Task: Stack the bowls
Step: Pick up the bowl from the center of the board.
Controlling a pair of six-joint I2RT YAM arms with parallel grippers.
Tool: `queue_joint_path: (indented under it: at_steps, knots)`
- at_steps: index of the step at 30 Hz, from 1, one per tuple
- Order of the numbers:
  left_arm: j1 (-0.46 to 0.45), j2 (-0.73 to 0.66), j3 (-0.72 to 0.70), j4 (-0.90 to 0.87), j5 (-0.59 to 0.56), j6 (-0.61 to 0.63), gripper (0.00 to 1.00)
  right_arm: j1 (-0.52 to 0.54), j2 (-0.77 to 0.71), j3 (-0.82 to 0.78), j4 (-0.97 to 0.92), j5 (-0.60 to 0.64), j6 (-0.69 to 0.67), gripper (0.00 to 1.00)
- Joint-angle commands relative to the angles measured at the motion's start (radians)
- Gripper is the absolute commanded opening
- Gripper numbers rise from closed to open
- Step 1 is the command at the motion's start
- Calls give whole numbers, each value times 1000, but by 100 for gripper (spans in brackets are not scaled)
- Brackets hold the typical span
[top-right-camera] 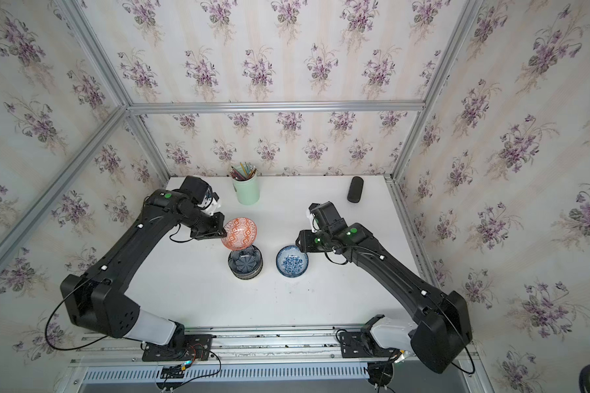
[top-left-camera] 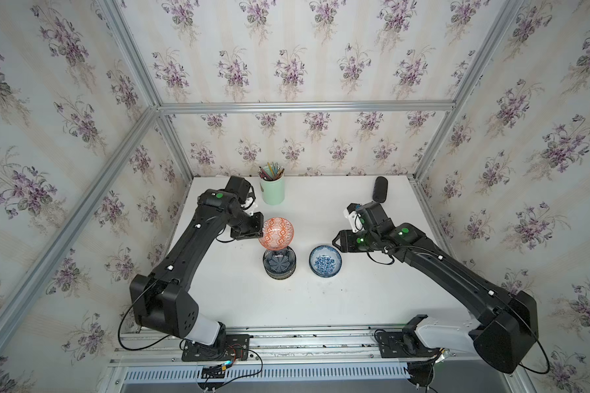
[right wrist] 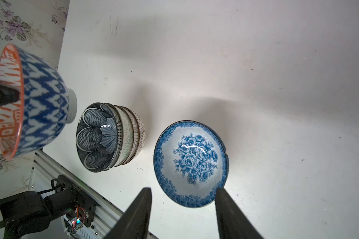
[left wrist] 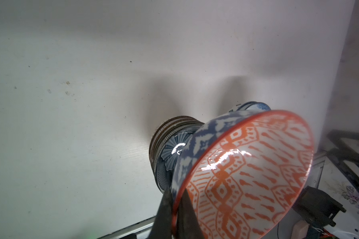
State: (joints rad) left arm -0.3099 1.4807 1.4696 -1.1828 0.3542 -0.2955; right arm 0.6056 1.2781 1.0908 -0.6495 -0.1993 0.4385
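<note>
My left gripper is on one side of the orange geometric bowl. My open right gripper should keep going toward the free opposite rim and close there.
My left gripper is shut on the rim of the orange geometric bowl, one finger inside and one outside. The bowl hangs tilted, its blue-and-white outside facing down, just above and behind a stack of bowls whose top one is the dark navy petal bowl. To the right of the stack, a blue-white floral bowl sits on the table. My right gripper stands open just right of it, holding nothing.
A mint-green pencil cup stands at the back behind the left wrist. A black oblong object lies at the back right. Aluminium rails run along the white table's front edge, and wallpapered walls close the sides.
</note>
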Motion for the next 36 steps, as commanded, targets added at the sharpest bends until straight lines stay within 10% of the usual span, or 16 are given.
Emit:
queue_joint_path:
  at_steps: [1,20,36]
  knots:
    - [-44,-55,-12,-49,37,-11,0,4,1,22,-41,-32,6,54]
    - [-383,-223,-187,-6,-126,-251,0,141,6,136,-104,-63,52,51]
    - [-453,-191,-185,13,-155,-289,0,322,106,202,-111,-36,70,39]
